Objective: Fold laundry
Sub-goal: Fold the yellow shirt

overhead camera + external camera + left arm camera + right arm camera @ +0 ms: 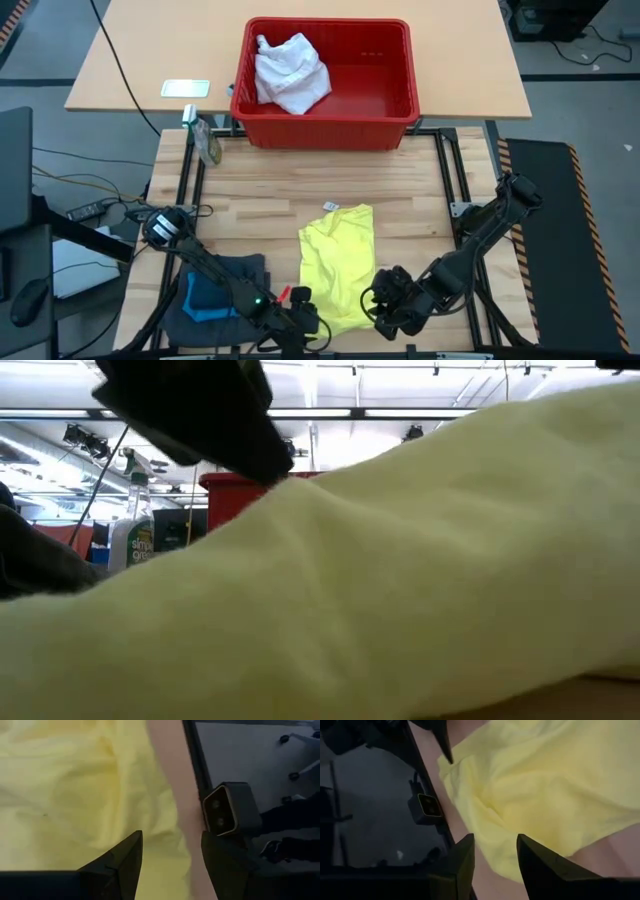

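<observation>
The garment's near end [345, 318] is lying limp and creased. The yellow garment [338, 262] will therefore fold over and bunch up into loose folds when I lift and carry it.
A yellow garment [337, 265] lies folded into a long strip on the wooden table, its near end by the table's near edge; it fills the low view [400, 560]. My left gripper [303, 312] [172, 865] stands open at the strip's near left corner. My right gripper [382, 305] [495, 860] stands open over its near right edge, with cloth [535, 785] showing below the gap. Neither has cloth between its fingers. At the near left lies a dark grey garment [238, 270] with a bright blue one [205, 298] on top. A white garment [290, 72] lies in the basket.
A red plastic basket [325, 130] stands at the table's far edge, also in the low view [230, 495]. A spray bottle [205, 140] stands to its left. A small camera [225, 812] sits on the table's near edge frame. Bare wood lies between basket and yellow garment.
</observation>
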`<state>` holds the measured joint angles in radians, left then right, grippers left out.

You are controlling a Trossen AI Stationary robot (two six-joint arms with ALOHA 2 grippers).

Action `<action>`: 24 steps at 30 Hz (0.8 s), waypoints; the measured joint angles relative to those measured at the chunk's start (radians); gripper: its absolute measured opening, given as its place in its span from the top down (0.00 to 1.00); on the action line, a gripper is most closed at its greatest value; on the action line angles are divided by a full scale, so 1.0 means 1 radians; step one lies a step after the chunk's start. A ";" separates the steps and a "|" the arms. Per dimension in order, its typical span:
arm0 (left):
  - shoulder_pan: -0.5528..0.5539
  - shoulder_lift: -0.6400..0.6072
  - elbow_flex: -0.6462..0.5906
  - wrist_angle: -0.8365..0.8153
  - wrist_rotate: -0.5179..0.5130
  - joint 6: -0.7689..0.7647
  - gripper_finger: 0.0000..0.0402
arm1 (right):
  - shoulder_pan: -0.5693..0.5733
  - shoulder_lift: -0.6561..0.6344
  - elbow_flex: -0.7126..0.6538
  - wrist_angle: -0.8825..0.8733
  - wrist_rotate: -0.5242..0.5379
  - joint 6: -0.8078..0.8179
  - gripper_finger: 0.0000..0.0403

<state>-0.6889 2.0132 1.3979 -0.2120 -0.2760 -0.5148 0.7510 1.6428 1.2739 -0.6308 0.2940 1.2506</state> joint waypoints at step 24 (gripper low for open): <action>-0.083 0.094 0.008 0.063 -0.154 0.216 0.49 | 0.100 0.202 -0.005 0.083 -0.006 -0.498 0.61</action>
<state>-0.7715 2.1071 1.4059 -0.1495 -0.4298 -0.2989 0.8509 1.8452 1.2686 -0.5477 0.2880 0.7523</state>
